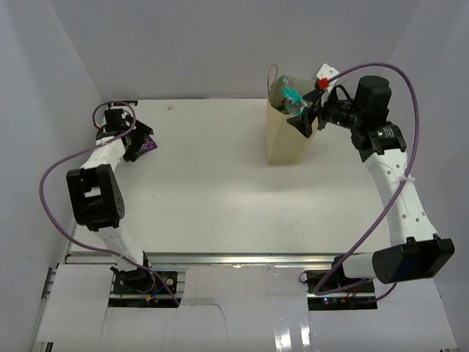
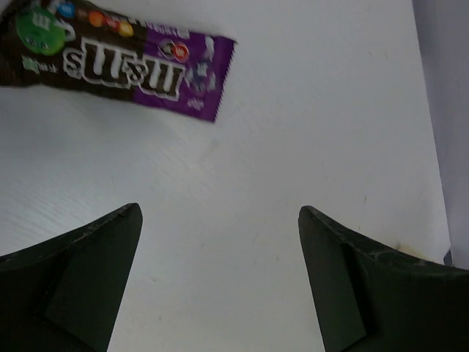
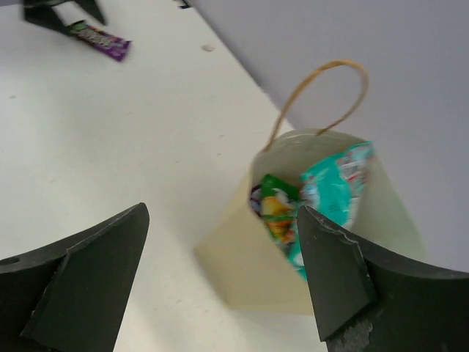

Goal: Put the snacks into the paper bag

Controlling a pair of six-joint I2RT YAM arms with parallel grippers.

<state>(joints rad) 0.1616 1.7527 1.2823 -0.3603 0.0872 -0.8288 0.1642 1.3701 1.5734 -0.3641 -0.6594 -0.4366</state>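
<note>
The dark brown and purple packet [image 2: 121, 60] will crumple and fold at the grip when the robot lifts it, because it has a thin, flat purple end [image 2: 216, 79].
A dark brown and purple snack packet [image 2: 124, 62] lies flat on the white table at the far left [image 1: 147, 144]; it also shows small in the right wrist view [image 3: 102, 38]. My left gripper [image 2: 220, 220] is open and empty, just short of the packet and not touching it [image 1: 138, 147]. The tan paper bag [image 1: 284, 136] stands upright at the back right. A teal-white packet [image 3: 333, 187] and a green-yellow packet [image 3: 277, 209] stick up inside the bag [image 3: 293, 257]. My right gripper [image 3: 220, 220] is open and empty beside the bag's top edge [image 1: 303, 123].
The bag's thin loop handle [image 3: 322, 95] stands above its rim. Grey walls close in the table [image 1: 220, 191] on the left, back and right. The arms' base rail [image 1: 220, 260] runs along the near edge.
</note>
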